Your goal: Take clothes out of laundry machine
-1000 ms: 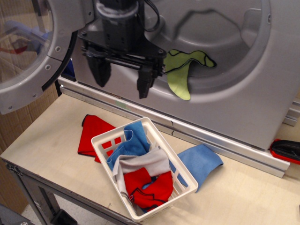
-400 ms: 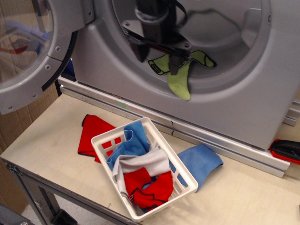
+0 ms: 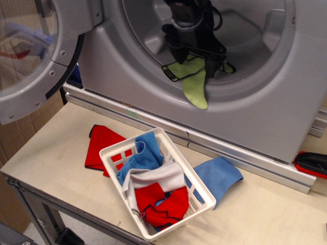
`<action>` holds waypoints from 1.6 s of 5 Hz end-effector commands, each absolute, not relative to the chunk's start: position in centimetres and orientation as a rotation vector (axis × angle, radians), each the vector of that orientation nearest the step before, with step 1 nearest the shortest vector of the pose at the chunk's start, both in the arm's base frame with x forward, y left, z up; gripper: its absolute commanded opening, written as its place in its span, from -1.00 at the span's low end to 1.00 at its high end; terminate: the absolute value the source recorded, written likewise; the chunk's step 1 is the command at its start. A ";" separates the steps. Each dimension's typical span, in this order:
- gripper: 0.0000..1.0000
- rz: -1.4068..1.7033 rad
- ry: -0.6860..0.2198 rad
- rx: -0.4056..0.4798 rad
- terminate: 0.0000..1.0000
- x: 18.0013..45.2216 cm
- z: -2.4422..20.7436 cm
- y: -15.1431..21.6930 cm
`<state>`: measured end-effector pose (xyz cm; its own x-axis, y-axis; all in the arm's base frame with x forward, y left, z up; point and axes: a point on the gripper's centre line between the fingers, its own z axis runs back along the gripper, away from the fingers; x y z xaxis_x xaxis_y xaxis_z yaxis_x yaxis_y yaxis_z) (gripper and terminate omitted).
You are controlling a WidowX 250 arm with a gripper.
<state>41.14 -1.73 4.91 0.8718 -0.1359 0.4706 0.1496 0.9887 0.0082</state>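
Observation:
A limp tongue (image 3: 195,93) of the cloth hangs down over the drum's edge, so the lime-green cloth (image 3: 190,68) will come free and dangle in loose flaps when the robot's gripper lifts it.
The lime-green cloth (image 3: 197,86) with thin black edging hangs over the lower lip of the drum opening of the grey laundry machine (image 3: 265,117). Part of it lies inside the drum and a tongue of it droops down the front. My black gripper (image 3: 193,65) reaches into the drum from above. Its fingers (image 3: 176,55) stand apart, one on each side of the cloth's upper part, so it is open. The arm hides the top of the cloth. The round door (image 3: 30,56) with a clear window stands swung open at the left.
A white slatted basket (image 3: 168,140) sits on the wooden table in front of the machine, holding red, blue and grey cloths. A red cloth (image 3: 102,145) lies left of it and a blue cloth (image 3: 220,176) right of it. A red and black object (image 3: 311,163) lies at the right edge.
My gripper has moved from in front of the machine's left side down and right into the drum, and now stands over the green cloth. The cloth, basket and other cloths have not moved.

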 end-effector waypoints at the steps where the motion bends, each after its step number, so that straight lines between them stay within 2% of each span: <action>1: 1.00 -0.165 -0.538 -0.049 -1.00 43.5 6.9 -2.5; 2: 1.00 -0.174 -0.489 -0.039 -1.00 43.7 6.1 -2.4; 3: -1.00 -0.224 -0.404 0.021 -1.00 43.7 5.7 -2.7; 6: -1.00 -0.160 -0.462 0.051 -1.00 41.2 8.6 -1.8; 7: -1.00 -0.084 -0.496 0.084 -1.00 39.4 10.9 -0.8; 8: -1.00 0.010 -0.489 0.084 -1.00 36.9 13.3 -0.3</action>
<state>36.38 0.12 10.74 0.9137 -0.0065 0.4063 -0.0289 0.9963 0.0810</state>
